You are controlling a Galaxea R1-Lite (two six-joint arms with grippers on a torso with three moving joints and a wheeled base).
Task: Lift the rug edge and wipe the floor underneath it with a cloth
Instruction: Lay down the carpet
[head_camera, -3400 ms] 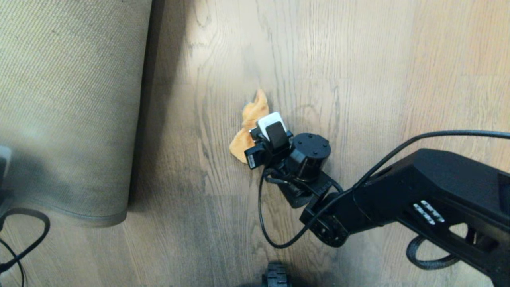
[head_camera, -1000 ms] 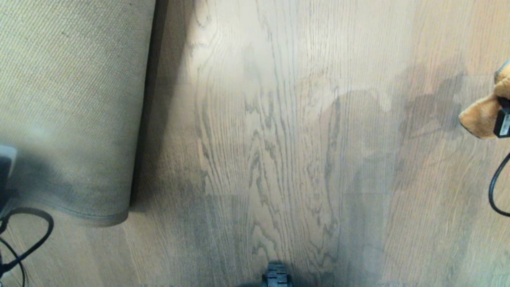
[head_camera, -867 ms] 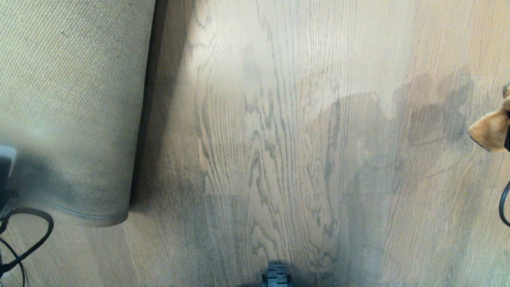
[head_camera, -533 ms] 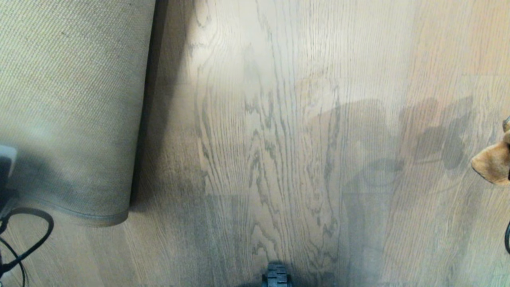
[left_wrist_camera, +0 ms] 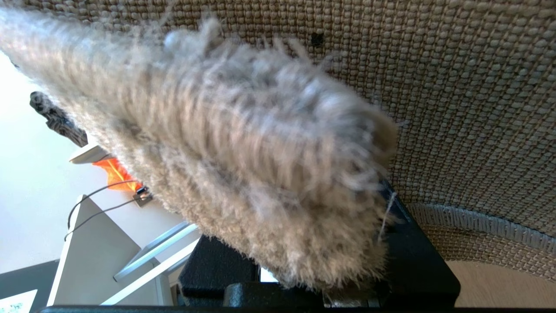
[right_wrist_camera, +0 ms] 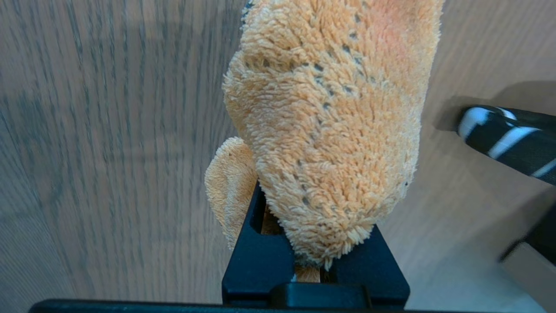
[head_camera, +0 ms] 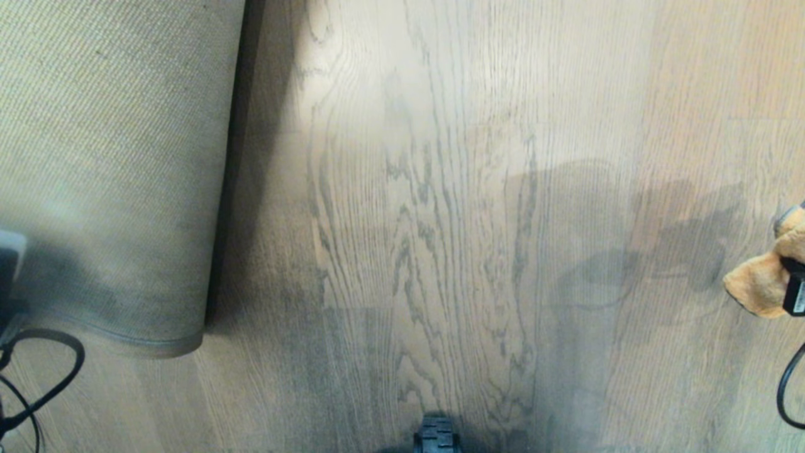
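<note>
The cloth hangs above open planks, clear of the rug edge, so the robot's right gripper should keep going down until the cloth touches the floor and then let go.
The rug edge is folded up and back at the left, its beige woven backing facing me. My left gripper is shut on the rug edge, grey pile filling the space between its black fingers. Bare floor of wood-grain planks lies beside the fold. The orange-tan cloth hangs at the far right of the head view, its shadow thrown on the planks to its left. My right gripper is shut on the cloth, which bulges out past the jaws.
Black cables of my left arm loop in the air at the lower left, near the rug's corner. A dark part of my base shows at the bottom centre. A black-and-white striped shape shows to the right of the cloth in the right wrist view.
The right gripper has carried the cloth from the middle of the floor off to the right, then down along the right side of the view. The rug and left gripper have not moved.
</note>
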